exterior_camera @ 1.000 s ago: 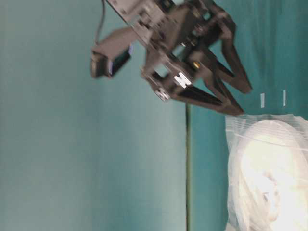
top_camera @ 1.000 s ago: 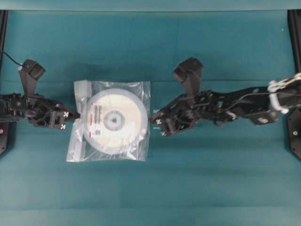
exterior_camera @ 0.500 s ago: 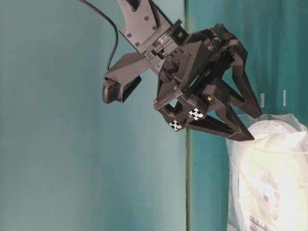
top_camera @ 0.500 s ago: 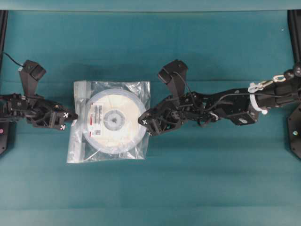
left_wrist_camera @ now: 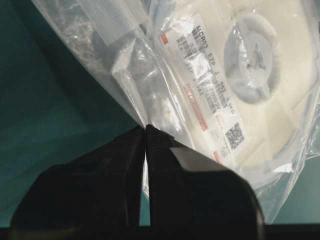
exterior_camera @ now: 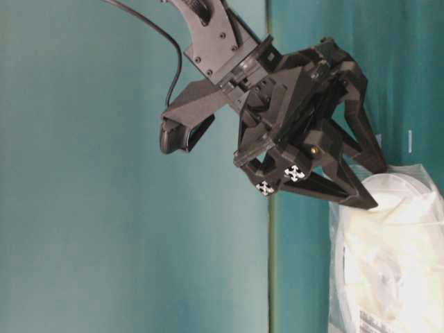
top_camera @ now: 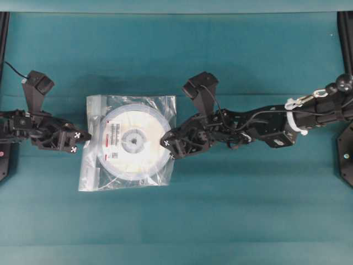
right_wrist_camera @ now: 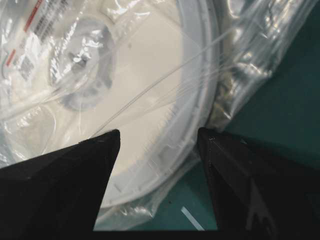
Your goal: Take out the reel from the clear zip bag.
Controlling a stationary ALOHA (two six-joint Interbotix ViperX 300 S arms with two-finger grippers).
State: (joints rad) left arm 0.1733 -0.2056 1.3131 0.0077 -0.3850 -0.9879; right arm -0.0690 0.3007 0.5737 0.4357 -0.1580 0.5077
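Note:
The film's edge (right_wrist_camera: 144, 93) runs over the reel (top_camera: 133, 142) short of its rim, so my pull will slide the reel straight out of the clear zip bag.
The clear zip bag (top_camera: 160, 105) lies flat on the teal table with the reel (top_camera: 132, 143) inside it, white label facing up. My left gripper (top_camera: 87, 136) is shut on the bag's left edge; the left wrist view shows film pinched between the closed fingers (left_wrist_camera: 125, 165), with the bag (left_wrist_camera: 100, 30) and the reel (left_wrist_camera: 280, 100) just beyond. My right gripper (top_camera: 167, 146) is open at the bag's right edge. In the right wrist view its gripper (right_wrist_camera: 160, 135) straddles the reel's rim (right_wrist_camera: 150, 100) under the bag (right_wrist_camera: 260, 50). The table-level view shows that gripper (exterior_camera: 378, 186) tilted down onto the bag (exterior_camera: 336, 222).
Teal cloth covers the table (top_camera: 176, 221) all round the bag. Black frame posts (top_camera: 345, 33) stand at the far left and right edges. A small white tape mark (exterior_camera: 409, 141) lies beside the bag.
My right gripper has moved left and down, from beside the bag to over its right edge and the reel's rim, still open. The left gripper has stayed shut on the left edge.

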